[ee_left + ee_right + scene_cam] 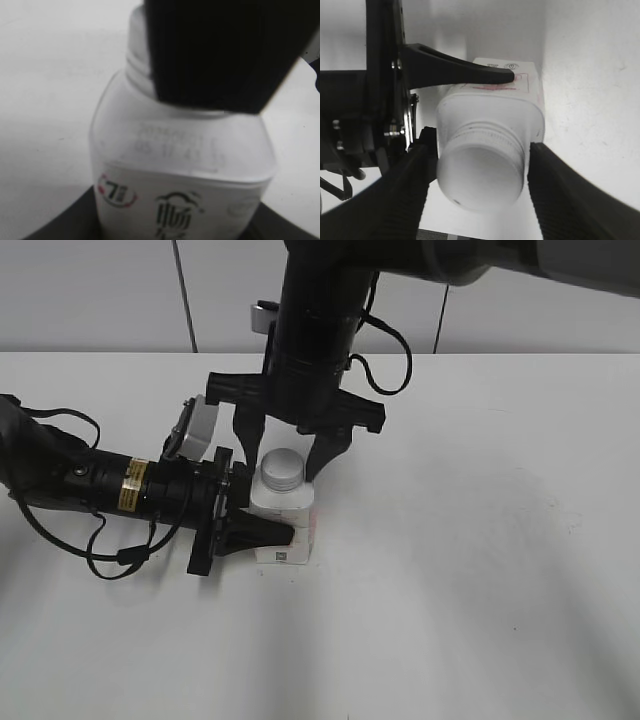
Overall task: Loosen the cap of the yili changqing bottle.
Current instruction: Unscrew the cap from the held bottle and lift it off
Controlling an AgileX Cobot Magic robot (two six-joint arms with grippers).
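Observation:
Fine ribs point(489, 134) ring the white cap point(283, 468), so the cap will twist free and lift clear off the bottle's neck when I turn it.
The yili changqing bottle point(287, 532) stands upright on the white table, a small white bottle with a pale printed label point(182, 200). My left gripper point(268, 522) reaches in level from the left and is shut on the bottle's body; one of its fingers point(465, 72) lies along the bottle's side. The white cap point(281, 468) sits on the neck. My right gripper point(281, 462) hangs straight down over it, jaws open, a finger close on each side of the cap point(482, 177). A thin gap shows at the right finger point(570, 200). In the left wrist view a right finger point(225, 50) hides most of the cap.
The white table point(480, 570) stretches bare to the right and front of the bottle. The left arm's black cables point(110, 560) loop on the table at the left. A pale wall point(100, 290) runs behind the table's back edge.

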